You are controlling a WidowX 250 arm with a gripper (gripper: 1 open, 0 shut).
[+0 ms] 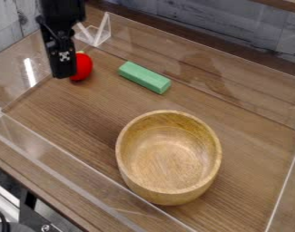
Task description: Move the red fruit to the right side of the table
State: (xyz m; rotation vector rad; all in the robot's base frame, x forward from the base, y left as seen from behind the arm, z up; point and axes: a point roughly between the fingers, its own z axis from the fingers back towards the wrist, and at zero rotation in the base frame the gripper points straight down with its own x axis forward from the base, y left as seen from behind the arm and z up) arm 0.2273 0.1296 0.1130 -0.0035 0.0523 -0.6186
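Note:
The red fruit (82, 68) is clear of the green block (143, 77). My open gripper should keep moving over the fruit and going down until the fingers are on both sides of it.
The red fruit (82, 67) is small, glossy and round, lying on the brown wood-grain table (234, 104) near its far left corner. My black gripper (59, 65) points straight down just to the fruit's left, open, with its fingers (50, 60) low over the wood. One finger covers the left edge of the fruit. Nothing is held between the fingers, and I cannot tell whether a finger touches the fruit.
A flat green block (144, 77) lies just right of the fruit. A round light wooden bowl (169, 156) stands in the near middle. Clear acrylic walls (41, 145) run around the table's edges.

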